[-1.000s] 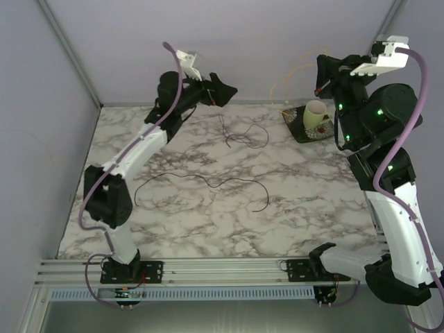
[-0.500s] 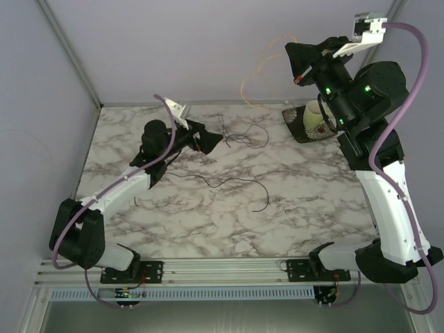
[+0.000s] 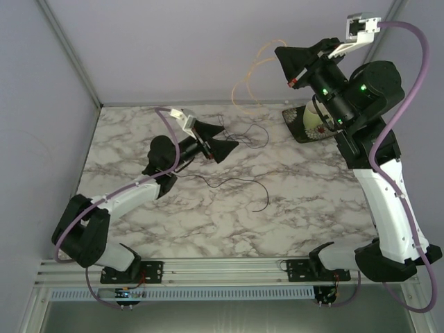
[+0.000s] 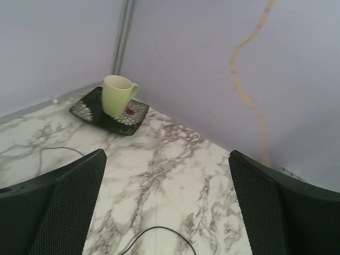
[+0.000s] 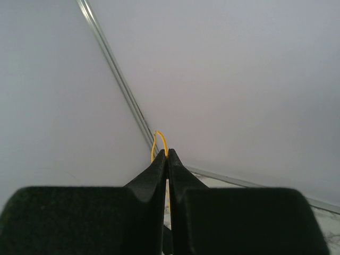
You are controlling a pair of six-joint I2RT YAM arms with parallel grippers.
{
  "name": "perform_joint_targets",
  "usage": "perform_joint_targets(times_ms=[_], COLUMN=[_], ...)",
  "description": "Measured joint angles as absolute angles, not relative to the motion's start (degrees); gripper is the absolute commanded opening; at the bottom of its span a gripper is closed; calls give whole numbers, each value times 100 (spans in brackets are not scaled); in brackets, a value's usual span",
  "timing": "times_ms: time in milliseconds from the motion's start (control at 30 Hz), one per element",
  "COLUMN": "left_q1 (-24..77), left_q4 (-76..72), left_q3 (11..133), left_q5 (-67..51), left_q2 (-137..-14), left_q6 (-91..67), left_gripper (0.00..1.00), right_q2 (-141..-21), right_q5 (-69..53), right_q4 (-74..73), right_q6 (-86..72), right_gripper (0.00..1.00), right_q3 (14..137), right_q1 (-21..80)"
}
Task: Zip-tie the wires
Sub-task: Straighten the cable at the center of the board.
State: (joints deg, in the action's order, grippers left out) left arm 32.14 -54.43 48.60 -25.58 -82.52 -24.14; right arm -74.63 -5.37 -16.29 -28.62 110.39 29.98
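Note:
The yellow wire point(image 4: 262, 127) is hanging outside the fingers of my open left gripper, so my left gripper should move over to get the wire's lower part point(image 3: 234, 100) into the gap between the fingers before it closes.
The wires are thin dark strands on the marble table point(image 3: 312, 201). One long wavy wire point(image 3: 229, 182) lies mid-table, and a small tangle point(image 3: 251, 137) lies further back. My left gripper point(image 3: 219, 140) hangs open well above the table just left of the tangle, nothing between its fingers point(image 4: 64, 202). One dark wire point(image 4: 154, 229) curves on the table below that gap. My right gripper point(image 3: 283, 61) is raised high at the back, shut on a thin yellow strand point(image 5: 159, 137). The yellow strand point(image 3: 234, 90) hangs in a loose loop before the back wall, and the same strand point(image 4: 245, 90) shows in the left wrist view.
A pale green mug point(image 3: 313, 118) stands on a dark flowered plate point(image 3: 297, 128) at the back right; the mug point(image 4: 117, 94) also shows in the left wrist view. Grey walls close the back and both sides. The arm bases sit on rails at the near edge.
My left arm has swung toward the near edge, bringing its open gripper beside the tangle. My right gripper has moved up and left, carrying the yellow strand.

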Motion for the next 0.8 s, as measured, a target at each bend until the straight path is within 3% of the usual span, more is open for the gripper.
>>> perform_joint_targets(times_ms=[467,800], left_q1=[3671,3671], left_q4=[-6034,-6055], left_q3=[5487,5651], left_q5=[-2174,-1579], left_q2=[-9911,-10038], left_q6=[-2480,-2093], left_gripper=[100,100], right_q2=[-7439,-7441], right_q5=[-1162,-1184], right_q4=[-1092,-987], right_q6=[-3391,-3391], right_gripper=[0,0], right_q3=[10772,10761], right_q1=[2998,2998])
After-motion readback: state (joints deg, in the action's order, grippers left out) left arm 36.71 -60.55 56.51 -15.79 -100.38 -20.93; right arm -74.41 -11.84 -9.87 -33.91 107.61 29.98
